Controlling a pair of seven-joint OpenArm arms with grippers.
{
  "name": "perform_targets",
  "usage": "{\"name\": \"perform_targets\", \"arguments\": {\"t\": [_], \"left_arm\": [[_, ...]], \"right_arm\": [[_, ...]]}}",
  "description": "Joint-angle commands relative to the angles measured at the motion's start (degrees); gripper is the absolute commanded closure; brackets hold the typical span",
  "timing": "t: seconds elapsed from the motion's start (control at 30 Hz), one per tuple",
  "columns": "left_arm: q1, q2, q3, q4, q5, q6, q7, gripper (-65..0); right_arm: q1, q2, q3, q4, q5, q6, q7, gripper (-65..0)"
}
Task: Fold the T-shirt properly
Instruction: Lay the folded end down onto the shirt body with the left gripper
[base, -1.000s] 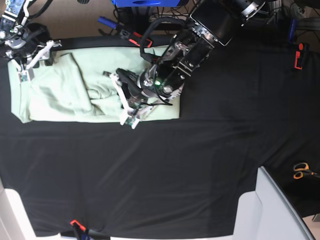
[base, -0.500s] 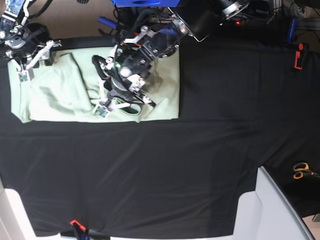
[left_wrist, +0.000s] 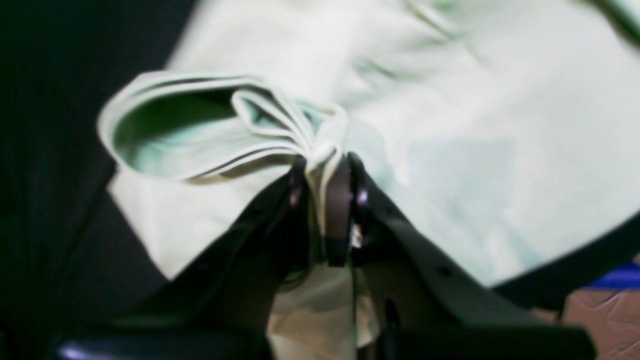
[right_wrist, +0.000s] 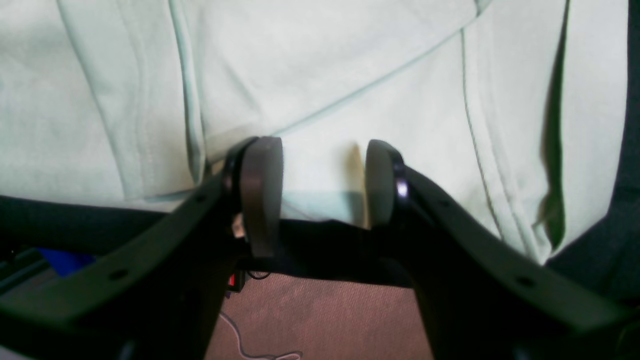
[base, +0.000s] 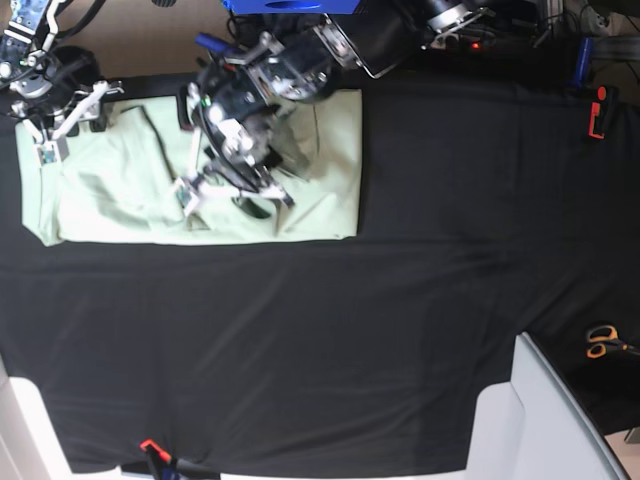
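I should ease forward and release a bunched fold at the shirt's middle, pinched in my left gripper, its hem looped open, then move to the flat end (base: 328, 207).
The pale mint-green T-shirt (base: 110, 195) lies partly folded at the back left of the black tablecloth (base: 400, 300). My left gripper (base: 193, 192) is over the shirt's middle. In the left wrist view it (left_wrist: 325, 170) is shut on a bunched fold of the shirt (left_wrist: 450, 150), and a looped hem opens to its left. My right gripper (base: 57, 128) is at the shirt's back left corner. In the right wrist view it (right_wrist: 320, 185) is open, with its pads (right_wrist: 260, 190) over the shirt's edge (right_wrist: 350, 75) and nothing held between them. The collar and neck label are not visible.
Orange-handled scissors (base: 600, 342) lie at the right edge. A red clamp (base: 597, 110) sits at the back right and an orange one (base: 150, 447) at the front edge. A white panel (base: 545, 420) covers the front right corner. Brown floor (right_wrist: 320, 320) lies past the table edge.
My left arm has swung left and back across the shirt, carrying the pinched fold with it. The right arm has stayed at the back left corner.
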Motion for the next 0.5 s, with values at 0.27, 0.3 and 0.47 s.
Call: {"name": "perform_targets", "arguments": {"t": [0.27,0.3,0.47], "left_arm": [[-1.2,1.1,2.0,-3.1,11.8,0.2,-0.4,0.0],[-1.7,1.1,2.0,-3.1,12.1,0.2,-0.4,0.0],[-3.1,1.1,1.8,-2.6,12.2,0.2,1.4,0.0]], "right_arm": [[0.0,0.6,0.1,0.6,0.6,0.1,0.9,-26.4],[0.0,0.6,0.1,0.6,0.6,0.1,0.9,-26.4],[0.1,0.6,0.1,0.6,0.6,0.1,0.9,-26.4]]}}
